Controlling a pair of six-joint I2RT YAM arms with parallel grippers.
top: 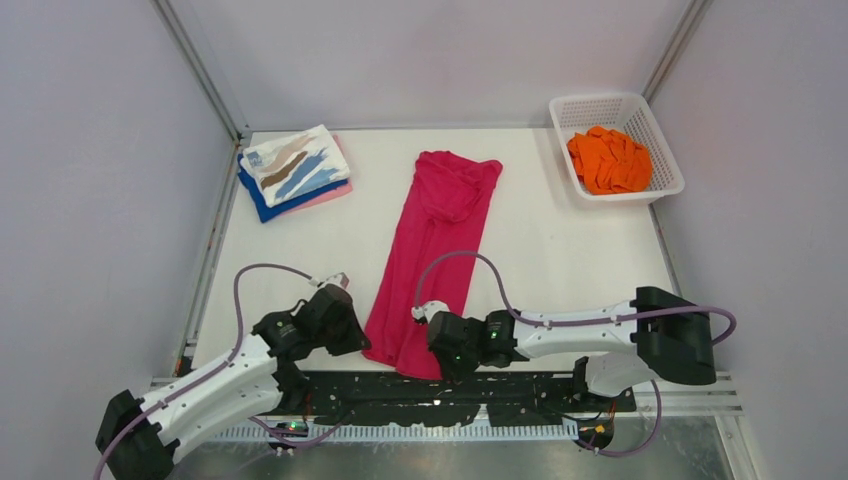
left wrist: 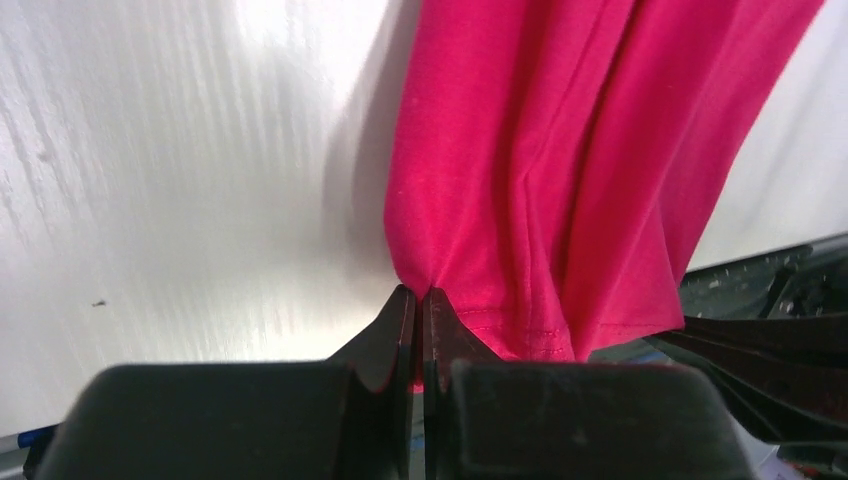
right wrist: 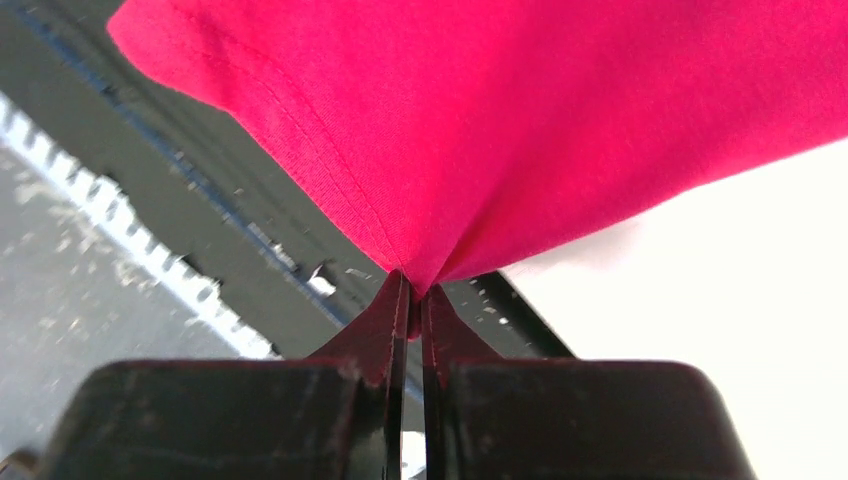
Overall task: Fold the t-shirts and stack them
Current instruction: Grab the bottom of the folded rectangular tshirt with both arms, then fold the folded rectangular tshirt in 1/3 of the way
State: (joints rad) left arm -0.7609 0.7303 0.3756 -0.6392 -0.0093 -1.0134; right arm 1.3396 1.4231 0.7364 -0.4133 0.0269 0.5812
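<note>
The magenta t-shirt's hem is lying over the black base rail. So my right gripper should bring the hem back onto the t-shirt's middle together with my left gripper.
The magenta t-shirt lies as a long narrow strip down the middle of the table, its hem end at the near edge. My left gripper is shut on the hem's left corner, seen as pinched magenta cloth in the left wrist view. My right gripper is shut on the hem's right corner. A folded stack sits at the far left: the white streaked shirt on top, the blue one and the pale pink one beneath. The orange shirt lies crumpled in the basket.
The white lattice basket stands at the far right corner. Grey walls enclose the table on three sides. The black base rail runs along the near edge under the shirt's hem.
</note>
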